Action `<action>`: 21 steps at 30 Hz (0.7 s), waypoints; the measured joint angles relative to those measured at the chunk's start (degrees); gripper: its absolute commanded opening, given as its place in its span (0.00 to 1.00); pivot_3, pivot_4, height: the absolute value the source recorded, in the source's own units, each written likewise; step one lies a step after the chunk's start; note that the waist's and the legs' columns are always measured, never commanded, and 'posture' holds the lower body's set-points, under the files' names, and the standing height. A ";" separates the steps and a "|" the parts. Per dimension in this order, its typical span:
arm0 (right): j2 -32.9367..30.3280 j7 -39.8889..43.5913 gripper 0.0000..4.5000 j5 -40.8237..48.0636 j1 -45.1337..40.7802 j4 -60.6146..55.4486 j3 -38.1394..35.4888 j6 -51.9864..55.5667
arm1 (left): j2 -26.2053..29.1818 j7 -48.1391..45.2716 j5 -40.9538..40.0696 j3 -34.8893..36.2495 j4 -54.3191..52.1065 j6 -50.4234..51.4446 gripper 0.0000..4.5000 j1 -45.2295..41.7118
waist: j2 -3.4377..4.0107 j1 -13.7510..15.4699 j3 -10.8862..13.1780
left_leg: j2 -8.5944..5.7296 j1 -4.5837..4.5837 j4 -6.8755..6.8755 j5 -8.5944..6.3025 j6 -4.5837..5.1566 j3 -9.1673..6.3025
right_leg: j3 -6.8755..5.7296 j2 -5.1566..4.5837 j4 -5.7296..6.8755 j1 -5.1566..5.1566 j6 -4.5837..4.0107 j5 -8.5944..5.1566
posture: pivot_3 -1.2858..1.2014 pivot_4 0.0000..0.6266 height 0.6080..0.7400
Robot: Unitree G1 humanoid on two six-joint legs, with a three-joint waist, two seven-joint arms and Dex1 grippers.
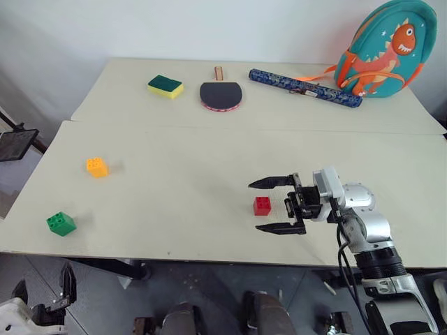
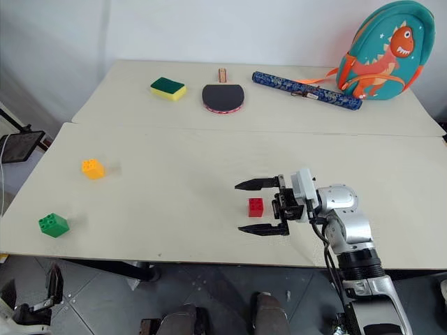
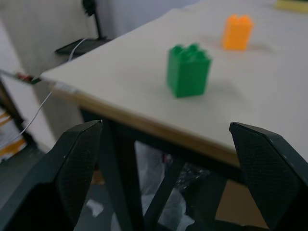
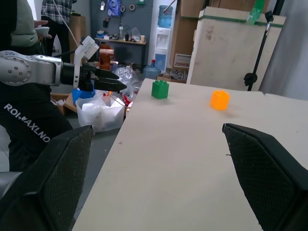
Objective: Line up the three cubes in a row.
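Note:
My right gripper is far from the green cube (image 1: 61, 223), so my left gripper should bring the green cube next to the red cube while my right gripper backs off.
The red cube (image 1: 262, 205) sits on the table (image 1: 174, 209) near the front right, below the spread fingers of my right gripper (image 1: 254, 206), touching neither; that gripper is open and points left. The orange-yellow cube (image 1: 97, 167) stands at the left, and the green cube (image 1: 61, 223) is nearer the front left corner. My left gripper (image 1: 43, 296) hangs open below and in front of the table's left corner; in its wrist view the green cube (image 3: 188, 70) and the orange-yellow cube (image 3: 237, 32) stand beyond the left gripper (image 3: 164, 125).
On the far table lie a green-and-yellow sponge (image 1: 165, 86), a table-tennis paddle (image 1: 221, 94), a blue rolled tube (image 1: 305, 87) and a teal backpack (image 1: 384, 45). A seam (image 1: 244, 127) divides the two tables. A black stand (image 1: 15, 143) is at the left. A person (image 4: 24, 24) stands beyond.

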 measured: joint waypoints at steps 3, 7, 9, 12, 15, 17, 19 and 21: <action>-0.03 0.00 0.99 -0.10 0.03 0.05 0.14 -0.03 | 1.07 4.26 0.35 -1.60 -0.97 3.14 1.00 -2.22 | 0.27 -0.03 0.00 | 0.00 0.01 -0.08 -0.02 -0.01 0.03 | -0.03 0.02 -0.04 -0.01 0.03 0.02 | 0.52 0.24 1.00; -0.05 0.00 0.99 -0.56 -0.06 0.37 0.77 0.09 | 5.14 10.59 1.27 -2.35 -1.73 9.22 1.00 -10.57 | 0.64 1.09 0.01 | 0.08 -0.06 -0.20 0.23 -0.49 -0.11 | -0.35 0.12 0.16 -0.14 0.05 -0.01 | 0.52 0.24 1.00; -0.06 -0.01 0.99 -0.58 -0.49 0.15 1.31 0.09 | 7.15 13.90 1.67 -2.72 -2.55 12.62 1.00 -15.42 | 0.37 1.17 -0.13 | 0.18 0.00 -0.07 0.16 -0.62 -0.11 | -0.39 0.15 0.35 -0.12 0.03 -0.02 | 0.52 0.24 1.00; -0.26 -0.05 0.99 -0.58 -0.44 0.00 1.29 0.15 | 9.03 16.97 1.92 -2.48 -1.75 17.26 1.00 -18.07 | 0.28 0.07 -0.15 | 0.12 0.01 -0.01 0.10 -0.50 0.08 | -0.39 0.04 0.36 -0.07 0.04 -0.02 | 0.52 0.24 1.00; -0.27 -0.17 0.99 -0.58 -0.41 -0.30 1.31 0.30 | 11.03 18.06 2.88 -2.67 0.21 19.58 1.00 -20.82 | 0.22 0.00 -0.15 | 0.11 0.04 0.09 0.09 -0.47 0.09 | -0.39 0.03 0.31 -0.06 0.04 -0.02 | 0.52 0.24 1.00; -0.27 -0.38 1.00 -0.57 -0.35 -1.29 1.31 0.60 | 11.16 20.68 4.15 -2.27 0.33 21.42 0.93 -22.04 | 0.19 0.00 -0.16 | 0.11 0.07 0.09 0.10 -0.47 0.08 | -0.37 0.02 0.33 -0.05 0.03 -0.02 | 0.52 0.24 1.00; -0.30 -0.75 1.00 -0.58 -0.32 -1.46 1.26 0.65 | 11.03 21.46 4.23 -1.99 0.38 22.28 0.86 -22.30 | 0.18 -0.02 -0.17 | 0.12 0.08 0.09 0.11 -0.49 0.08 | -0.38 0.02 0.36 -0.05 0.03 -0.02 | 0.52 0.24 1.00; -0.30 -1.13 1.00 -0.59 -0.28 -1.46 1.25 0.74 | 11.02 21.42 4.11 -1.95 0.46 22.72 0.74 -22.35 | 0.18 0.02 -0.17 | 0.12 0.08 0.09 0.12 -0.51 0.08 | -0.38 0.02 0.38 -0.06 0.03 -0.02 | 0.52 0.24 1.00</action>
